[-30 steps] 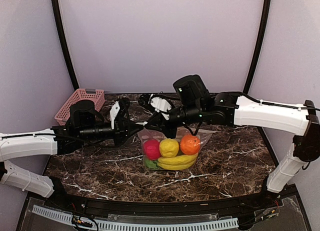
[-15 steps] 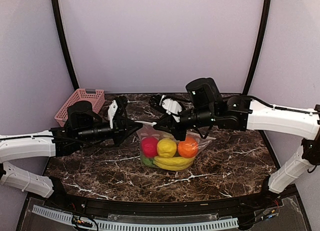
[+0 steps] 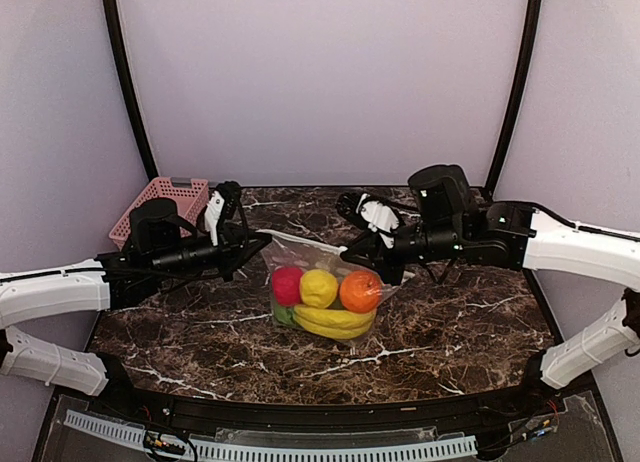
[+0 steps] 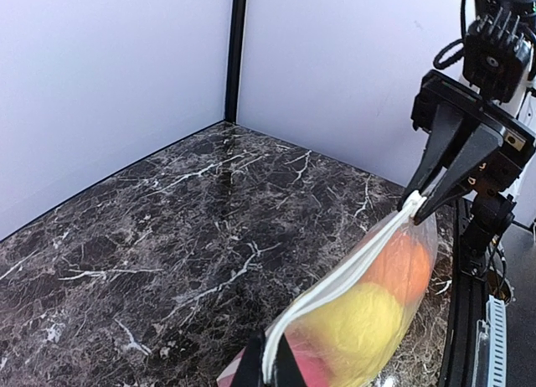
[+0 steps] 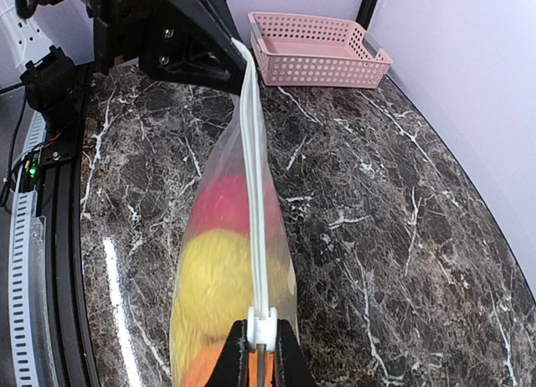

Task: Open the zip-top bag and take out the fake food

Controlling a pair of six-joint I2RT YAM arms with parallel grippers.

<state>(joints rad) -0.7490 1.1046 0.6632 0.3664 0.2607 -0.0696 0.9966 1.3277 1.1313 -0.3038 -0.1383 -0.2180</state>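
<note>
The zip strip (image 3: 304,240) stretches tight from my left gripper to the slider, so my right gripper should keep pulling the slider until it gets to the bag's orange-ball end (image 3: 404,277).
The clear zip-top bag (image 3: 322,287) hangs between my two grippers above the marble table, its white zip strip stretched taut. Inside are a magenta-red ball (image 3: 287,284), a yellow ball (image 3: 319,287), an orange ball (image 3: 359,291), a banana (image 3: 333,323) and a green bit (image 3: 281,315). My left gripper (image 3: 262,238) is shut on the bag's left top corner (image 4: 270,363). My right gripper (image 3: 352,250) is shut on the white zip slider (image 5: 262,326), short of the bag's right end. The fruits also show through the plastic in the left wrist view (image 4: 360,324) and in the right wrist view (image 5: 219,274).
A pink slotted basket (image 3: 160,207) stands at the back left of the table, also in the right wrist view (image 5: 316,38). Dark marble table top (image 3: 470,317) with a black front edge. Black frame posts stand at the back corners.
The two grippers have drawn apart, left going left and right going right. The right gripper and slider have travelled rightward along the zip. The bag has swung slightly left.
</note>
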